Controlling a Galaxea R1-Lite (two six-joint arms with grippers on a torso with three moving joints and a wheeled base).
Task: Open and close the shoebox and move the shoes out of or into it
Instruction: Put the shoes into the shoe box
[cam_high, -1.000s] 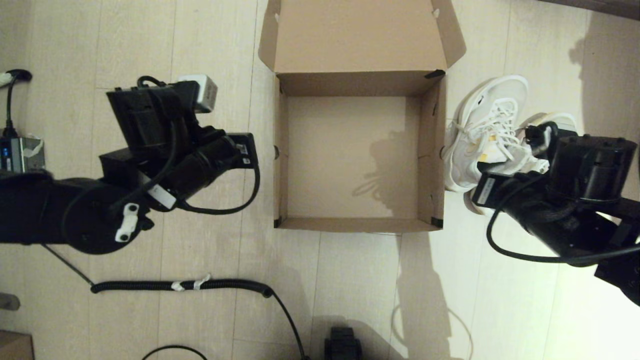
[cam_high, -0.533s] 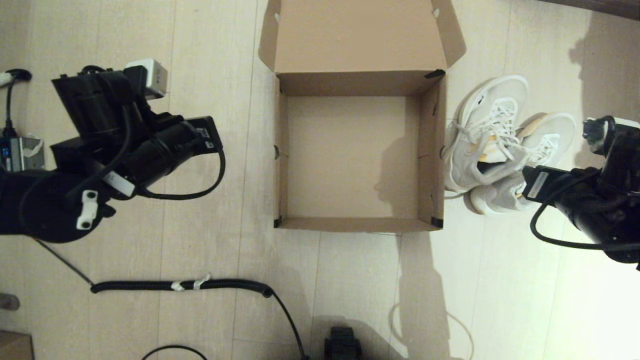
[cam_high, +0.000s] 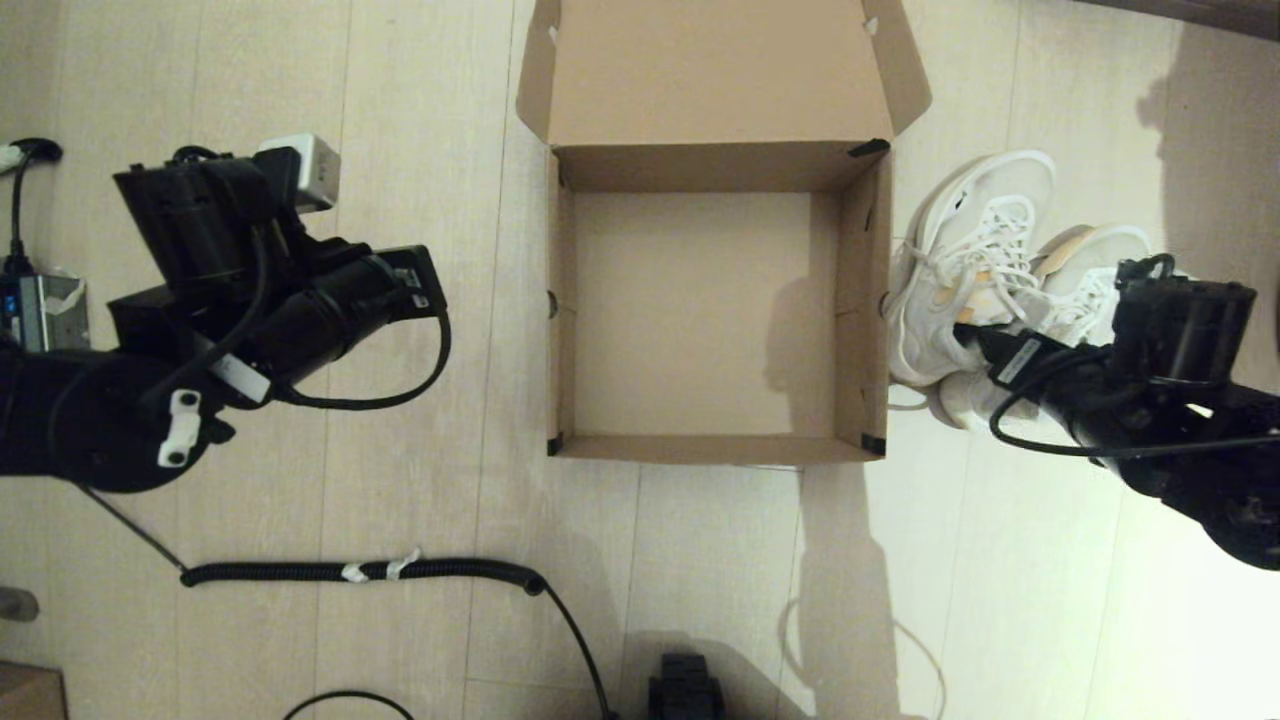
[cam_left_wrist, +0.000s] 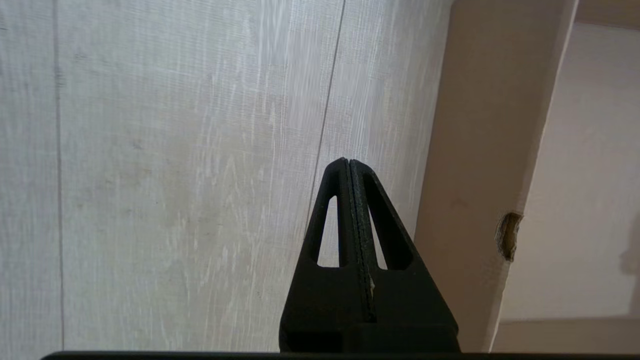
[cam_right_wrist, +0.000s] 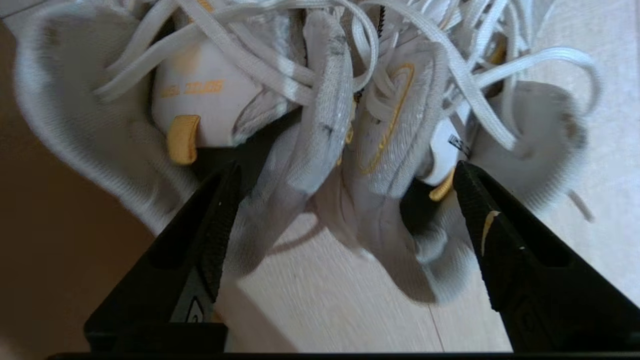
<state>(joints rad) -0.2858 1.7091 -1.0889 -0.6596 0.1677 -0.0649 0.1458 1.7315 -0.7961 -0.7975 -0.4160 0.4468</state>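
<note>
I expect both white shoes (cam_high: 981, 258) to come up together when I lift, since the shoes' inner collars (cam_right_wrist: 324, 129) stand side by side between my right gripper's fingers.
The shoebox (cam_high: 862, 300) stands open and empty on the floor in the middle of the head view, its lid (cam_high: 715, 70) folded back on the far side. The two white shoes (cam_high: 975, 260) lie side by side on the floor just right of the box, toes pointing away from me. My right gripper (cam_right_wrist: 345, 200) is open at their heel end, one finger (cam_right_wrist: 220, 220) in the nearer shoe's dark opening and the other at the second shoe's opening. My left gripper (cam_left_wrist: 348, 165) is shut on nothing, above bare floor left of the box's left wall (cam_left_wrist: 480, 150).
A coiled black cable (cam_high: 360, 571) runs across the floor near me on the left. A grey device (cam_high: 40, 305) sits at the far left and a small cardboard scrap (cam_high: 25, 690) at the near left corner. A dark object (cam_high: 685, 685) lies at the near edge.
The left arm has pulled back to the left, away from the box. The right arm swung out to the right, then came back over the shoes' heels. Shoes and box have not moved.
</note>
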